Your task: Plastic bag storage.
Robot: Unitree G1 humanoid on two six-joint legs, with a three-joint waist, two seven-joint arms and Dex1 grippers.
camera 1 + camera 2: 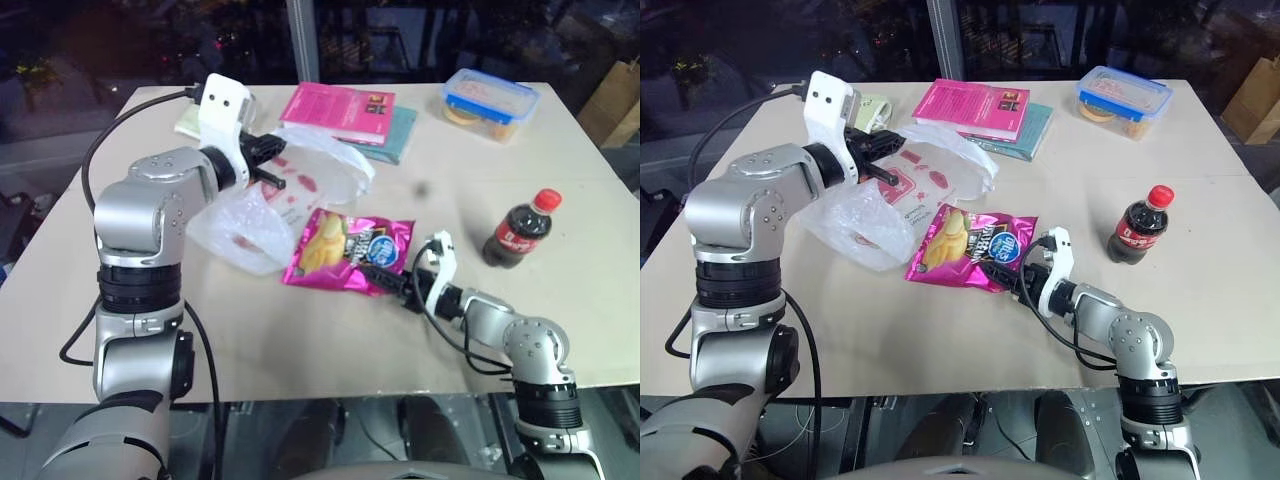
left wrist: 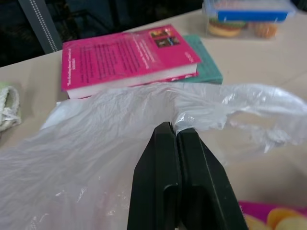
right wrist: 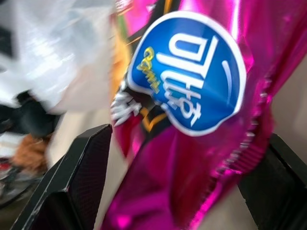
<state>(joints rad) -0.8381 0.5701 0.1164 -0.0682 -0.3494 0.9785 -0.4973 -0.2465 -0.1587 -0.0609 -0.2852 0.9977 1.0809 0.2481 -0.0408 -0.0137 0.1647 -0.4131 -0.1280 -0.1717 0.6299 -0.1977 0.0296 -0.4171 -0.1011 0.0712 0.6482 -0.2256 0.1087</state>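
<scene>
The magenta packet (image 1: 345, 251) is puffed (image 1: 392, 248) behind its crimped edge, so the robot can expect it to stick straight out while carrying it by that edge into the bag.
The plastic bag (image 1: 300, 185) is thin, white and crinkly with small red print. Its upper edge is lifted above the table and the rest drapes down onto it. My left gripper (image 2: 175, 129) is shut on that edge, next to a handle loop. The bag's lower part lies against a shiny magenta snack packet (image 1: 345, 250). My right gripper (image 3: 177, 158) is open low over the table, and the near right end of the packet lies between its two black fingers (image 3: 76, 167). In the left eye view my right gripper (image 1: 378, 276) sits at that end of the packet.
A pink book (image 1: 340, 110) lies on a teal one (image 1: 402, 138) behind the bag. A pale green pouch (image 1: 872, 108) is at the back left, a lidded food box (image 1: 490, 100) at the back right, and a cola bottle (image 1: 520, 230) stands right of the packet.
</scene>
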